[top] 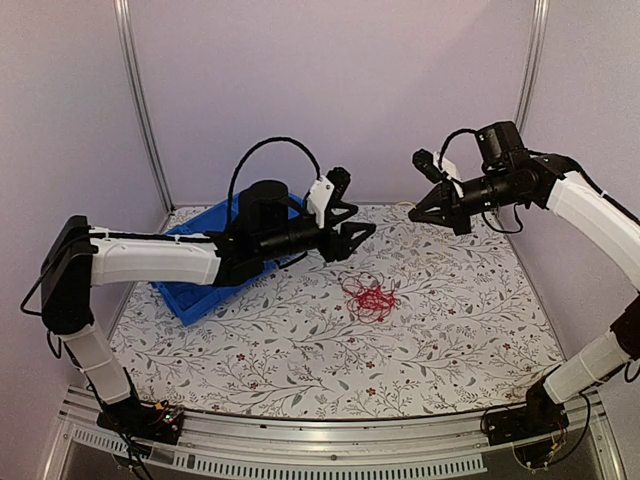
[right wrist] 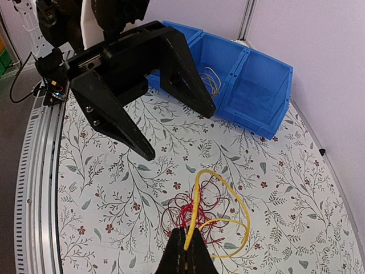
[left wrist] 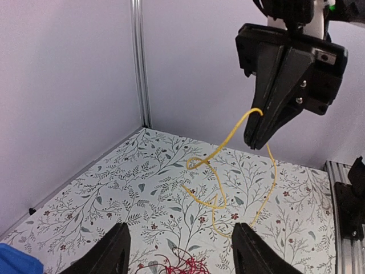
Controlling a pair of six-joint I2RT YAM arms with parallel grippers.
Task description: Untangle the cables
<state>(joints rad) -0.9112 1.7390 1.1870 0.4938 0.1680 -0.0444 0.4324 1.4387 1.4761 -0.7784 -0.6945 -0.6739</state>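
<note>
The orange-yellow cable is in my right gripper, far from the blue bin, so next my left gripper grabs the cable's raised loop and brings it to the bin.
My right gripper is shut on an orange-yellow cable and holds it in the air; the cable loops and hangs down toward the table. In the left wrist view the same cable dangles from the right gripper. A red cable bundle lies on the floral table, below the yellow one, and also shows in the right wrist view. My left gripper is open and empty, hovering just left of and above the red bundle. In the right wrist view it stands wide open.
A blue bin sits at the back left under my left arm. In the right wrist view the bin holds some thin wires. Walls and metal posts close the back and sides.
</note>
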